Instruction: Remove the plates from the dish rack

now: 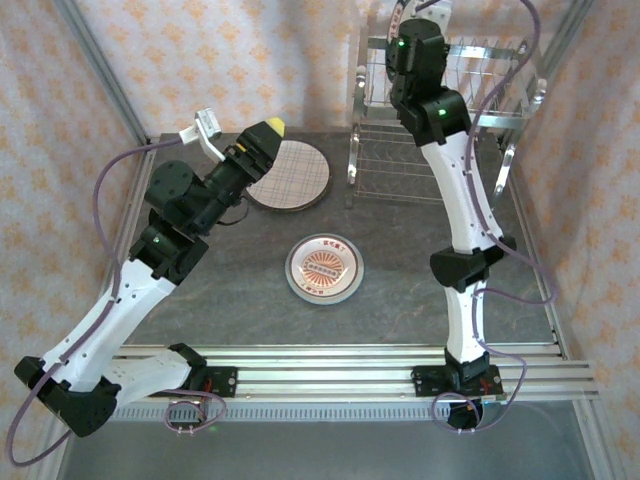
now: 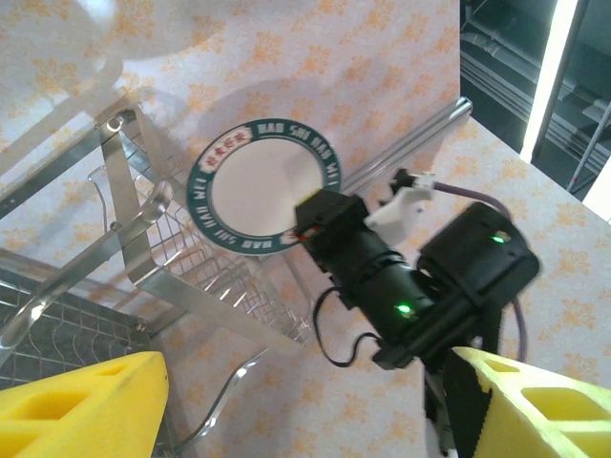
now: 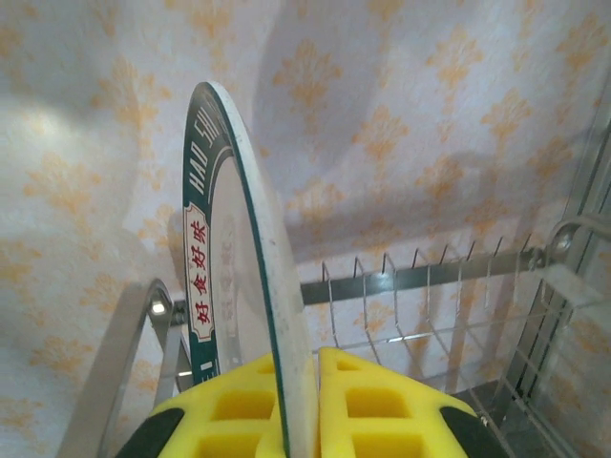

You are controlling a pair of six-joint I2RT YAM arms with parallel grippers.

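The green-rimmed plate [image 2: 263, 186] is held by one edge in my right gripper, so my left gripper should keep moving toward the plate's free edge [image 2: 212, 229] and close there.
My right gripper [image 3: 301, 405] is shut on the lower edge of a white plate with a dark green lettered rim [image 3: 215, 239], held upright and edge-on above the chrome dish rack [image 3: 430, 277]. In the left wrist view that same plate [image 2: 263, 186] faces the camera partly behind the right wrist, beside the rack [image 2: 143, 248]. My left gripper [image 1: 270, 130] hovers open over the far-left edge of a plaid-lined plate [image 1: 292, 177] lying flat on the table; nothing sits between its yellow fingers [image 2: 86, 405]. A small plate with a red sunburst centre [image 1: 323, 267] lies mid-table. The rack [image 1: 470, 120] stands at the back right.
Patterned walls close in the back and both sides. The right arm reaches up over the rack's upper tier. A metal rail [image 1: 330, 375] runs along the near edge by the arm bases. The dark tabletop [image 1: 400, 270] stretches between the sunburst plate and the right arm.
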